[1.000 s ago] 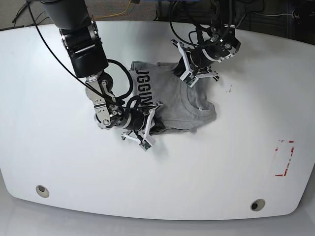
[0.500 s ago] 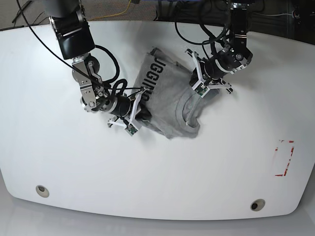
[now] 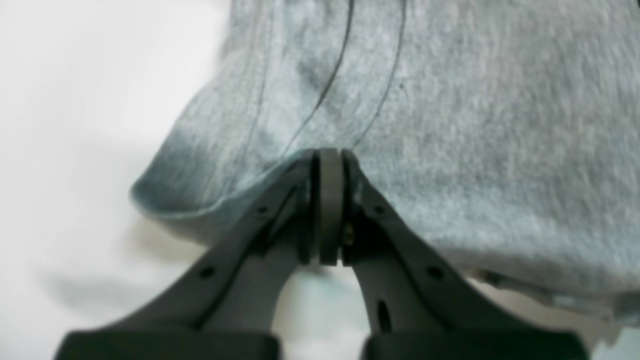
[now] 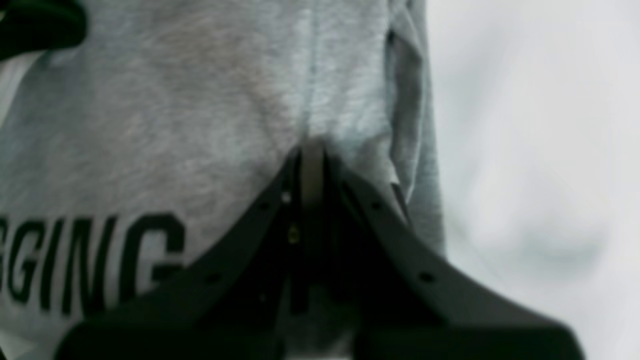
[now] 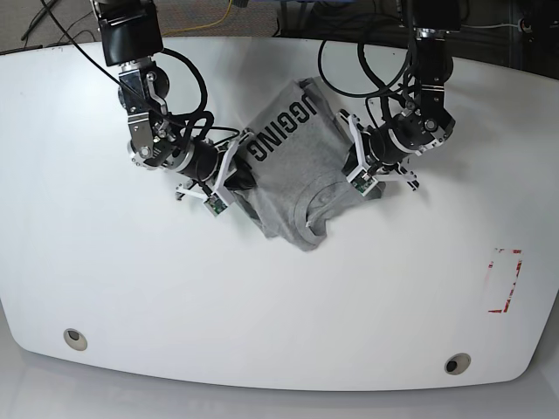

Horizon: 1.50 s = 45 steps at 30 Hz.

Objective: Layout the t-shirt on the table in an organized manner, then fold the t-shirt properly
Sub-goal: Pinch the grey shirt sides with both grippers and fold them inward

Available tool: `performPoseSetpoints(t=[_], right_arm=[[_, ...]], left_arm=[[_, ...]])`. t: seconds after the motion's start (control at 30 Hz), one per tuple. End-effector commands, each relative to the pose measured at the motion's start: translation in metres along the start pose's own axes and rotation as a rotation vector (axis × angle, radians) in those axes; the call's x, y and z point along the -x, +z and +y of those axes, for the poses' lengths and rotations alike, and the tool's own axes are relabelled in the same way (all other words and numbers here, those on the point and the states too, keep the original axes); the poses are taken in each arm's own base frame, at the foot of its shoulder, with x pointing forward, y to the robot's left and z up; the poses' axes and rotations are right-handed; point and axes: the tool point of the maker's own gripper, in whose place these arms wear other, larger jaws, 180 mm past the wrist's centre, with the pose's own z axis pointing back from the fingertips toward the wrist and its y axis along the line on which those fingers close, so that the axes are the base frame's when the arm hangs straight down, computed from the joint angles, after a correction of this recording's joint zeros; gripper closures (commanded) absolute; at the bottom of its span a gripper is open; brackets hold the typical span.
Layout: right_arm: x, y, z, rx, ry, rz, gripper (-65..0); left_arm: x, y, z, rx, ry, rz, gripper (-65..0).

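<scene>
Next, I turn the t-shirt square (image 5: 301,168) with my left gripper and my right gripper before folding it, because it lies crooked with its lettering (image 5: 284,129) slanting to the table's far edge.
The heather-grey t-shirt (image 5: 293,161) is stretched between my two grippers over the back middle of the white table (image 5: 175,288). Its black lettering faces up near the far edge, and the collar (image 5: 312,216) sags toward the front. In the base view my left gripper (image 5: 355,168) is shut on the shirt's right edge. My right gripper (image 5: 231,173) is shut on its left edge. The left wrist view shows the left gripper (image 3: 330,161) pinching a fold of grey t-shirt (image 3: 475,150). In the right wrist view the right gripper (image 4: 312,148) clamps the t-shirt (image 4: 175,125) above the letters "GGING".
Two small round holes (image 5: 75,338) (image 5: 457,364) sit near the table's front edge. A red rectangular outline (image 5: 505,279) marks the right side. Black cables loop around both arms at the back. Dark floor shows beyond the far edge.
Both arms have drawn apart, the right toward the table's back and the left toward its front. The t-shirt has gone with them, turned, and opened out between the grippers. Both grips have stayed shut.
</scene>
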Motion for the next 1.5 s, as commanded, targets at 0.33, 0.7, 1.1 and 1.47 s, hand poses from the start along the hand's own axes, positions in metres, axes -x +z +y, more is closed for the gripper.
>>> performPoseSetpoints(t=[0.33, 0.7, 1.1, 1.47], right_arm=[[-0.078, 0.046, -0.009, 0.101, 0.164, -0.111, -0.1], [-0.118, 0.032, -0.018, 0.101, 0.16, -0.165, -0.4], [-0.124, -0.011, -0.022, 0.03, 0.074, -0.165, -0.4], [-0.083, -0.048, -0.012, -0.041, -0.013, -0.129, -0.3]], left_arm=[[-0.056, 0.009, 0.033, -0.074, -0.055, -0.131, 0.0], [-0.083, 0.019, 0.014, -0.082, -0.036, -0.18, 0.0], [-0.049, 0.013, -0.035, 0.007, 0.052, -0.111, 0.0], [-0.027, 0.012, -0.056, 0.046, 0.09, -0.065, 0.0]])
